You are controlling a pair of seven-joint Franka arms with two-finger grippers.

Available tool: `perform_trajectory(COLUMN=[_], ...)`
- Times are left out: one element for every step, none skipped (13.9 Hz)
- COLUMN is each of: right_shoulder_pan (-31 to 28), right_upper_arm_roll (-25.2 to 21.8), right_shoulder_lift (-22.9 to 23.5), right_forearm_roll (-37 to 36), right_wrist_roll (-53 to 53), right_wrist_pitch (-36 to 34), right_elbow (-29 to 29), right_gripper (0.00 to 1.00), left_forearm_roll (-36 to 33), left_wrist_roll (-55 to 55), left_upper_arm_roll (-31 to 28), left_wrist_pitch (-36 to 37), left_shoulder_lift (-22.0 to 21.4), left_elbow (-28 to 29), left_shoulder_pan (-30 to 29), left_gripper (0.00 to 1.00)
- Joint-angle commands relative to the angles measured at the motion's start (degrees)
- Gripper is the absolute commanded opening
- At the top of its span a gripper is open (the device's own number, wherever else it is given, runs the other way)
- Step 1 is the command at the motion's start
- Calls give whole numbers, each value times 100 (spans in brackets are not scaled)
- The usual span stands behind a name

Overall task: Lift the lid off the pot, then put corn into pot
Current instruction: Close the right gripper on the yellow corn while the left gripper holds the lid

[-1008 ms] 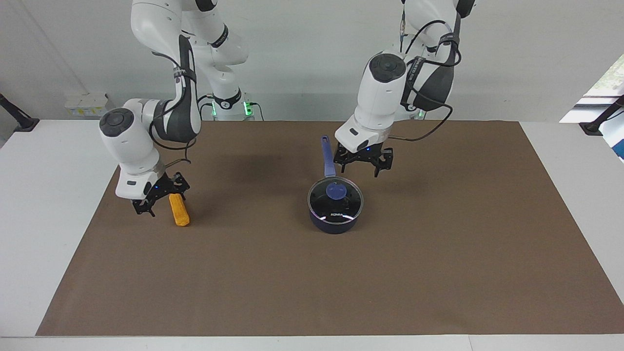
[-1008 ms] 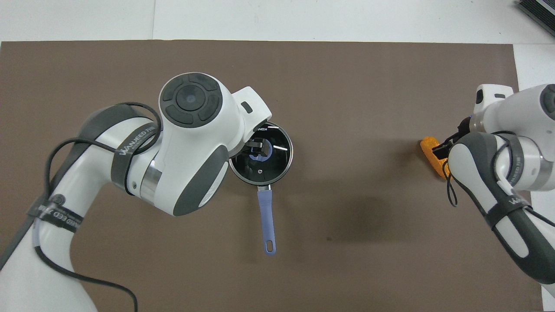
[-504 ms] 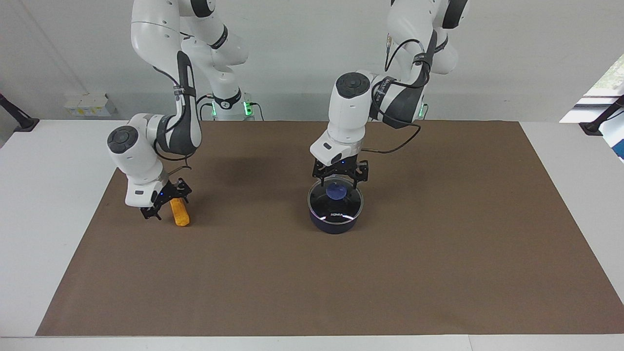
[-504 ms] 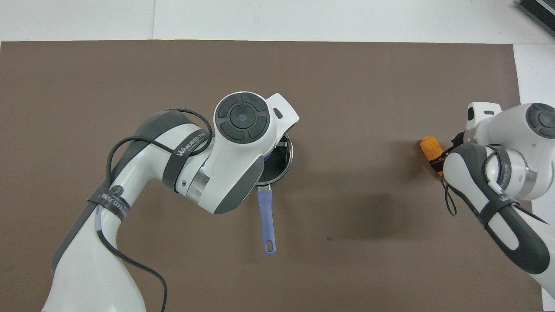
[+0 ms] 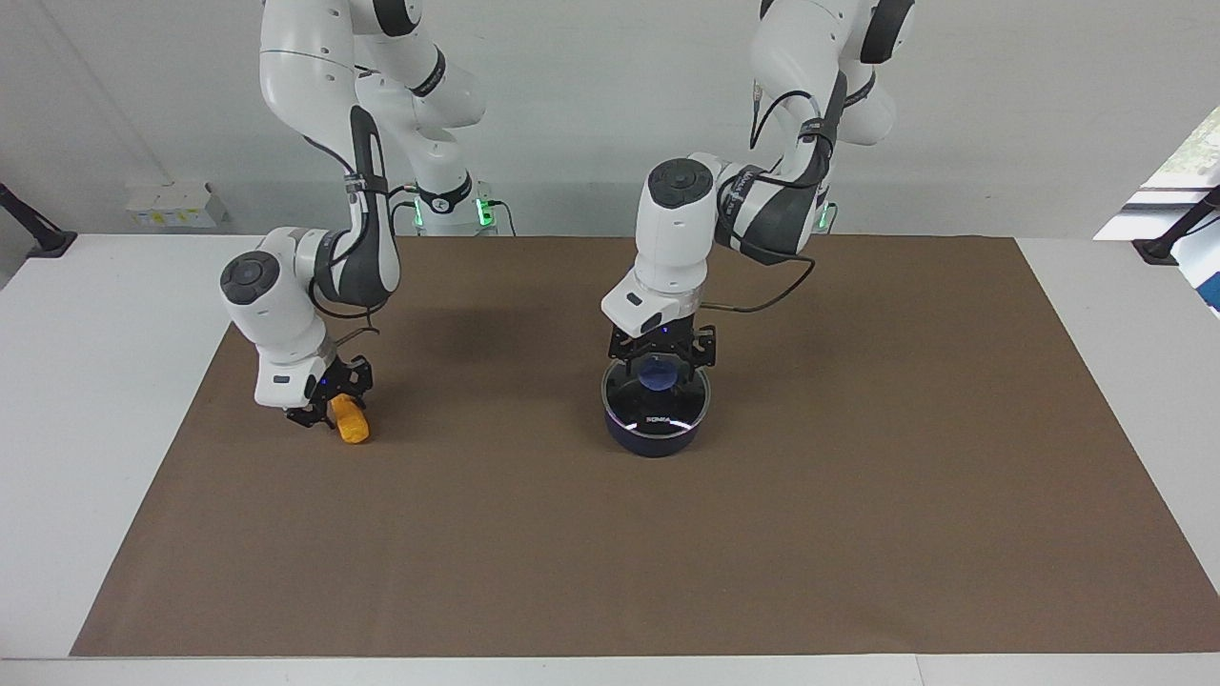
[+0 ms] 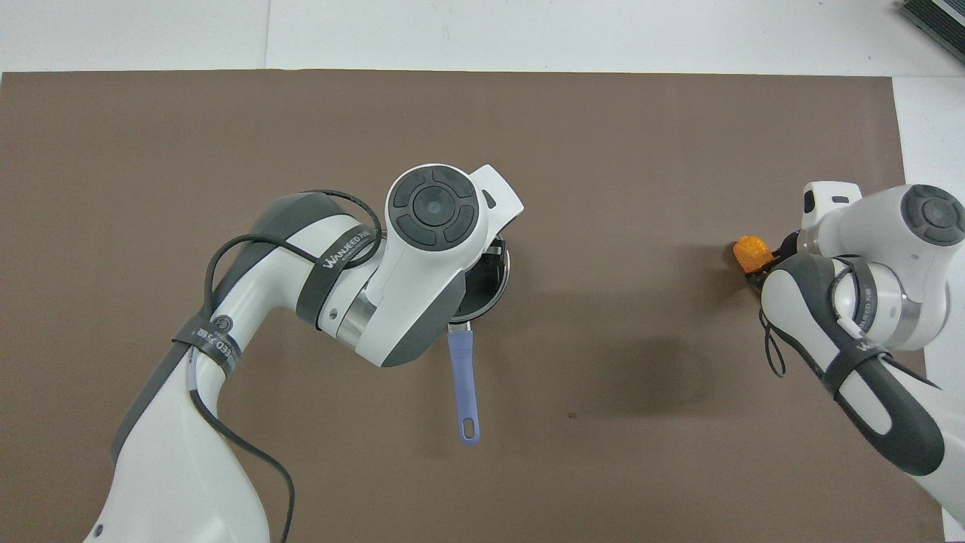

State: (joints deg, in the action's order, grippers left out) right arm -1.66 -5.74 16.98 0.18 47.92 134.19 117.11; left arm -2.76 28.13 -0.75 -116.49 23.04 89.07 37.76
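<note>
I expect to find the pot (image 6: 472,313) empty when I raise the lid, because only plain dark can be seen through the glass lid's uncovered side (image 6: 486,282).
The dark navy pot (image 5: 654,440) stands mid-mat with the glass lid (image 5: 658,408) on it; its blue handle (image 6: 463,377) points toward the robots. My left gripper (image 5: 660,366) is down at the lid's blue knob (image 5: 658,374), open, with a finger on each side of it. In the overhead view the left arm covers most of the lid (image 6: 491,280). The orange corn (image 5: 354,427) lies on the mat at the right arm's end. My right gripper (image 5: 329,408) is low over the end of the corn nearer the robots, hiding that end. The corn's other end shows in the overhead view (image 6: 749,252).
A brown mat (image 5: 667,553) covers the white table (image 5: 86,381). Small white boxes (image 5: 172,205) sit by the wall at the right arm's end.
My left gripper swung over the pot and came down onto the lid's knob. My right gripper lowered onto the corn's end. Pot, lid and corn have not moved.
</note>
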Motion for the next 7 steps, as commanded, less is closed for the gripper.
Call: perform_trajectory(right_shoulder_pan=[-1, 8, 34, 17, 8, -1, -18], right_upper_arm_roll=[20, 29, 29, 29, 29, 29, 29], right_shoulder_lift=[-2, 7, 7, -11, -80, -107, -142], right_forearm_roll=[106, 105, 105, 114, 114, 114, 114], right_wrist_roll=[-343, -379, -397, -406, -414, -432, -450], right_wrist_pitch=[151, 151, 125, 108, 73, 29, -67], right_elbow=[49, 31, 5, -13, -65, -187, -249], right_gripper=[0, 0, 0, 0, 0, 0, 0], left_forearm_roll=[-128, -128, -128, -128, -128, -128, -128], left_wrist_roll=[113, 113, 113, 113, 113, 113, 122], left_upper_arm_roll=[-92, -92, -92, -92, -83, -92, -92], left_wrist_pitch=[-129, -103, -85, -76, -76, -59, -32], left_shoulder_lift=[95, 95, 87, 86, 86, 86, 86], left_elbow=[14, 14, 14, 32, 49, 49, 49], left_shoulder_pan=[92, 92, 83, 74, 65, 57, 57], left_gripper=[100, 100, 95, 86, 70, 42, 13])
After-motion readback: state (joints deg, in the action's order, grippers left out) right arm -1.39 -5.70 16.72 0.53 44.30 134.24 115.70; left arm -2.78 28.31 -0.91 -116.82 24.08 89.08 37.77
